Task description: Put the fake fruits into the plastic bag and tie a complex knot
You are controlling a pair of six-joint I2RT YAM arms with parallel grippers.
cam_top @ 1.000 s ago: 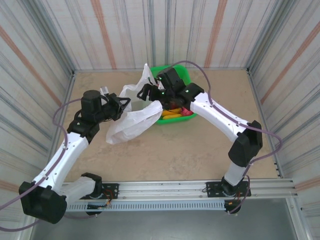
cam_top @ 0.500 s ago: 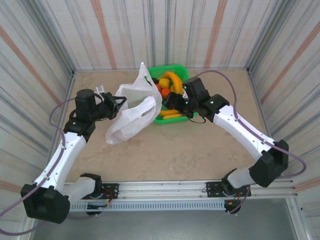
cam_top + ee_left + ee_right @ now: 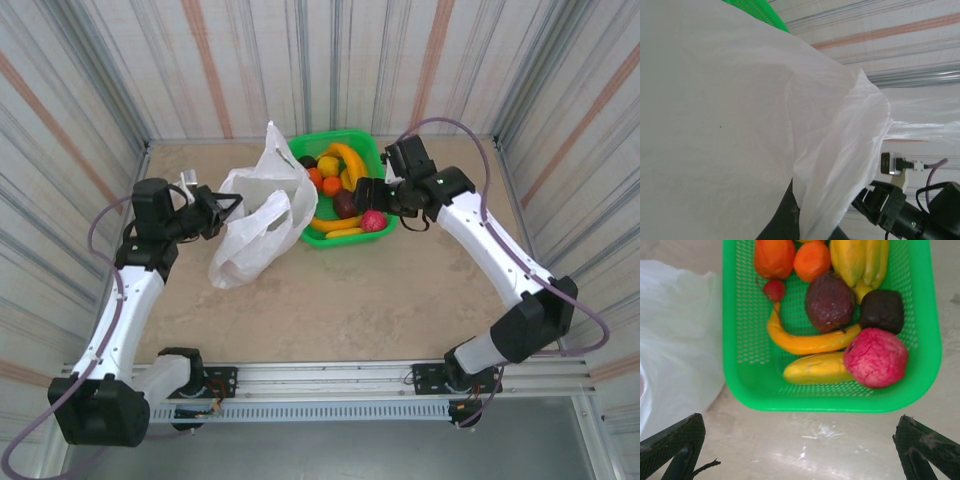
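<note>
The open fingers of my right gripper span wider than the dark purple piece's uncovered top (image 3: 830,301). It should keep going over the basket and close around the dark purple piece's sides (image 3: 345,204).
The plastic bag (image 3: 255,215) lies left of the basket, with one handle loop standing up. My left gripper (image 3: 218,210) is shut on the bag's left edge. In the left wrist view the white film (image 3: 740,110) covers nearly everything, and one dark finger (image 3: 781,217) shows under it. The fake fruits lie in the green mesh basket (image 3: 372,150): yellow bananas (image 3: 807,342), a pink-red piece (image 3: 875,357), a dark purple piece (image 3: 830,301) and orange pieces (image 3: 811,260). My right gripper (image 3: 368,196) hangs wide open over the basket's near right side, holding nothing; its fingertips (image 3: 677,447) frame bare table.
Striped corrugated walls (image 3: 250,60) close in the beige table (image 3: 330,300) on three sides. The basket sits against the far wall. Part of the bag (image 3: 675,340) lies just left of the basket. A black arm part with a purple cable (image 3: 910,210) shows beyond the film.
My right gripper has drawn back from the bag's mouth to the right, over the basket's right side. My left gripper has moved left, pulling the bag with it.
</note>
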